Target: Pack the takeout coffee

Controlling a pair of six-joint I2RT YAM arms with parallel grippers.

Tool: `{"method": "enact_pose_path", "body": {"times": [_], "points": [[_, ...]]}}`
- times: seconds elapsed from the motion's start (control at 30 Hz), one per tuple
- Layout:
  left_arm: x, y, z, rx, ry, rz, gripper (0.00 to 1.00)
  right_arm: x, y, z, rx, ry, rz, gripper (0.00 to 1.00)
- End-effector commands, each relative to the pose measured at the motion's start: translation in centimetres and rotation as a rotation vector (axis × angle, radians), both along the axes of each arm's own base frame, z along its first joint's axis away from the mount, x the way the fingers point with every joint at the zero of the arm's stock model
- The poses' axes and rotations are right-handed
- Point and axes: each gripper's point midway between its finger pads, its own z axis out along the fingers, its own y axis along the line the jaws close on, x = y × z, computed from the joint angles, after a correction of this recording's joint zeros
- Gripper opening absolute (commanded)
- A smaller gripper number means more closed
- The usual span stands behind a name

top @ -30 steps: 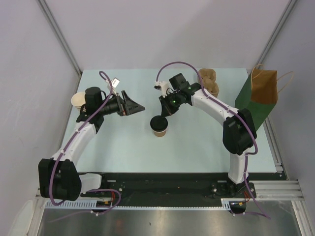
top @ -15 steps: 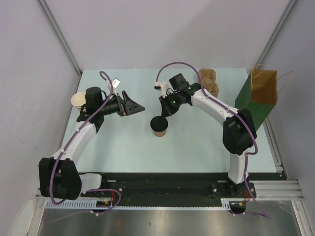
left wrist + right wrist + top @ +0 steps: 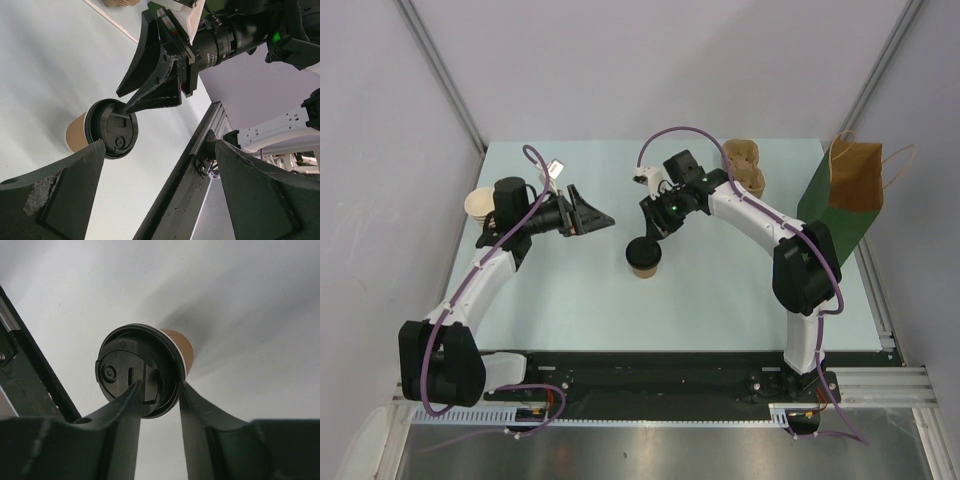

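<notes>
Next, I close my right gripper and use it along with my left gripper to press the lid's top, because the cup's white rim can be seen under the black lid.
The takeout coffee, a short brown paper cup with a black lid, stands mid-table. It also shows in the left wrist view and the right wrist view. My right gripper reaches down from the far right; its jaws are nearly closed, one finger on the lid top and the other outside the rim. My left gripper hangs open and empty to the left of the cup, its wide-spread fingers pointing toward it.
A tall brown and green paper bag stands at the table's right edge. A brown cup carrier lies at the far right. A stack of pale lidless cups sits at the left edge behind the left arm.
My right gripper has begun to open and the cup has stayed in place. The left arm has not moved.
</notes>
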Motion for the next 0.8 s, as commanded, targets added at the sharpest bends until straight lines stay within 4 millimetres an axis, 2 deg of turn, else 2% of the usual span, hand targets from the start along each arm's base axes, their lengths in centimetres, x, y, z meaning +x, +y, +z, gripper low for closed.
{"method": "enact_pose_path", "body": {"times": [0.0,0.1,0.13,0.2,0.23,0.27,0.3,0.33,0.37,0.43,0.47,0.5,0.57,0.6,0.77], "points": [[0.4,0.0,1.6,0.000,-0.073,-0.016,0.95,0.1,0.3,1.4,0.030,-0.010,0.009,0.43],[-0.1,-0.2,1.3,0.000,-0.048,-0.048,0.91,0.7,-0.2,4.3,0.097,-0.024,-0.010,0.49],[-0.3,-0.3,1.1,-0.002,-0.036,-0.067,0.89,1.1,-0.9,5.8,0.127,-0.037,-0.033,0.49],[-0.7,-0.6,1.0,-0.011,-0.028,-0.094,0.75,0.7,-1.3,7.7,0.196,-0.021,-0.030,0.50],[-0.9,-0.8,1.0,-0.017,-0.024,-0.114,0.68,0.5,-2.5,8.4,0.227,-0.013,-0.051,0.49],[-1.2,-1.4,0.6,-0.018,-0.012,-0.138,0.55,0.5,-2.5,9.2,0.277,0.009,-0.076,0.49],[-1.4,-1.8,0.5,-0.020,-0.008,-0.158,0.49,-0.2,-2.3,9.8,0.334,0.044,-0.055,0.48],[-1.5,-2.3,0.4,-0.021,-0.008,-0.175,0.43,-0.8,-2.4,9.9,0.362,0.076,-0.061,0.46],[-1.9,-3.2,-0.1,-0.023,0.010,-0.212,0.33,-1.4,-2.3,9.9,0.387,0.113,-0.069,0.39],[-2.0,-4.2,-0.5,-0.023,0.023,-0.244,0.23,-2.7,-1.7,10.2,0.437,0.187,-0.044,0.32],[-2.3,-4.9,-0.8,-0.023,0.034,-0.273,0.13,-3.0,-1.1,9.8,0.454,0.213,-0.033,0.24],[-2.1,-5.3,-1.7,-0.023,0.065,-0.285,0.10,-3.5,-0.7,9.8,0.473,0.272,-0.039,0.21],[-1.9,-6.2,-1.9,-0.027,0.074,-0.312,0.03,-3.5,0.1,9.2,0.485,0.307,-0.034,0.14],[-1.6,-6.4,-2.8,-0.026,0.102,-0.319,0.02,-3.9,0.7,8.2,0.478,0.361,-0.029,0.13],[-0.4,-7.5,-3.7,-0.028,0.122,-0.324,0.00,-4.2,1.9,5.3,0.454,0.453,-0.031,0.07]]}}
